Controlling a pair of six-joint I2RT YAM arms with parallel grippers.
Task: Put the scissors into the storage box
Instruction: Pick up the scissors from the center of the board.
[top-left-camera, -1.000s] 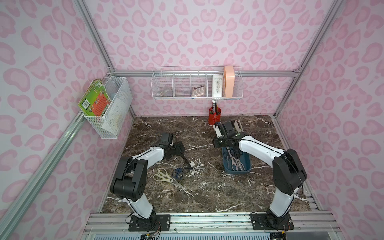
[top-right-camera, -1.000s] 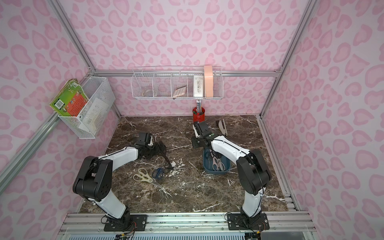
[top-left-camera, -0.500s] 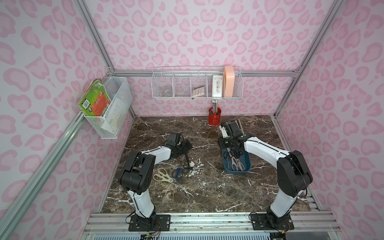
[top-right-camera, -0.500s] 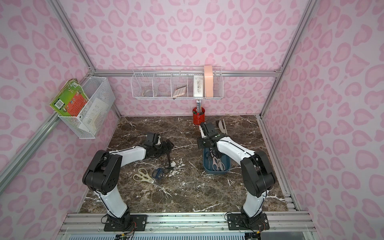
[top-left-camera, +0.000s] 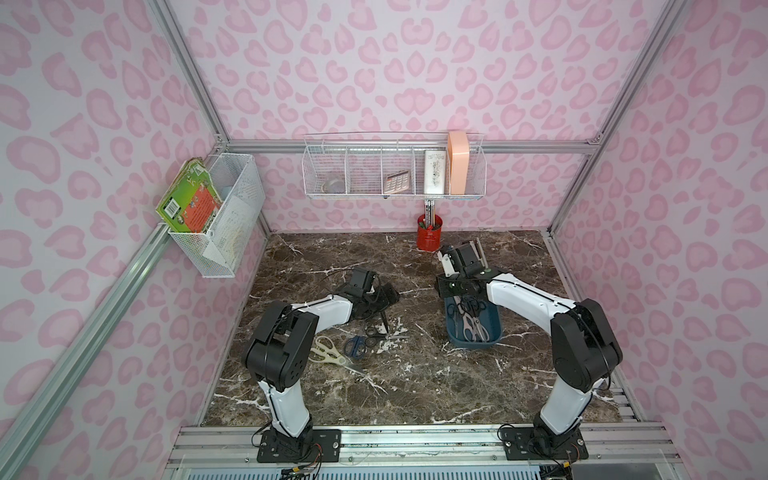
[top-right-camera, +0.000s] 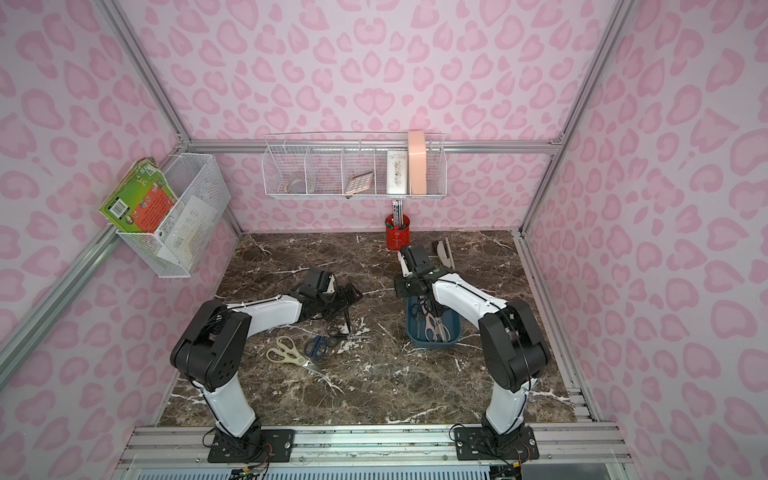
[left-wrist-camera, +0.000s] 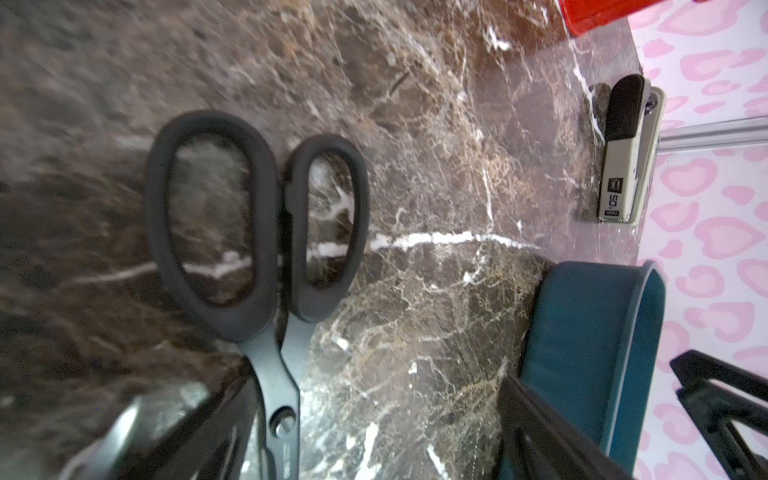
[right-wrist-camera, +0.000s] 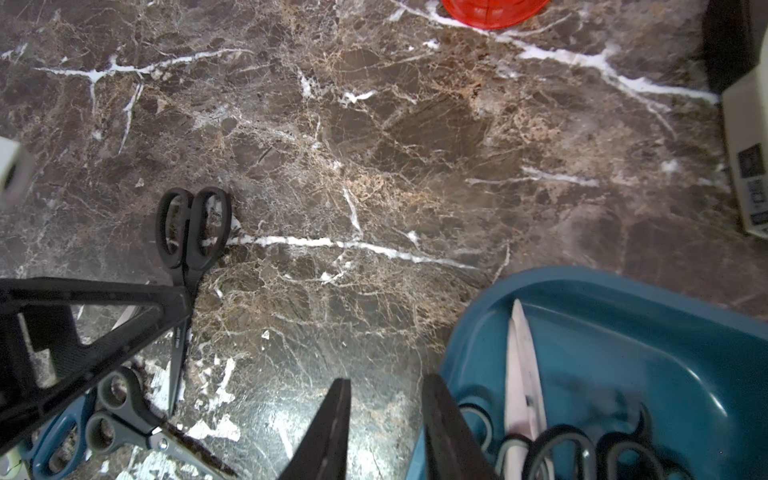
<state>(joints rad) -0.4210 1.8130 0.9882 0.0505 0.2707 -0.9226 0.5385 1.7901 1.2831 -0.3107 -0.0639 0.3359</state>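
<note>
I should back my open left gripper off, as it is over the black scissors (top-left-camera: 384, 321) and blocks my right gripper's way, before my right gripper takes the handles (right-wrist-camera: 193, 230).
A dark teal storage box (top-left-camera: 496, 330) (top-right-camera: 456, 328) lies right of centre with several scissors (top-left-camera: 471, 322) (right-wrist-camera: 523, 365) in it. My right gripper (right-wrist-camera: 386, 380) hovers at the box's far-left corner, open by a narrow gap, with nothing between its fingers. Black scissors (left-wrist-camera: 257, 232) (top-left-camera: 384, 321) lie on the marble between the jaws of my open left gripper (left-wrist-camera: 374, 384) (top-left-camera: 380, 297), blade against one finger. Cream kitchen shears (top-left-camera: 328, 353), a navy pair (top-left-camera: 355, 347) and a small grey-handled pair (right-wrist-camera: 120, 415) lie just in front of it.
A white-grey stapler (top-left-camera: 478, 249) (left-wrist-camera: 623, 158) lies behind the right wrist, next to a red pen cup (top-left-camera: 430, 235). Wire baskets hang on the back wall (top-left-camera: 395, 170) and the left wall (top-left-camera: 226, 216). The two grippers are about a box width apart.
My left arm has stretched further right, pushing the black scissors along with its gripper. The right gripper has shifted slightly right, to the box's far end.
</note>
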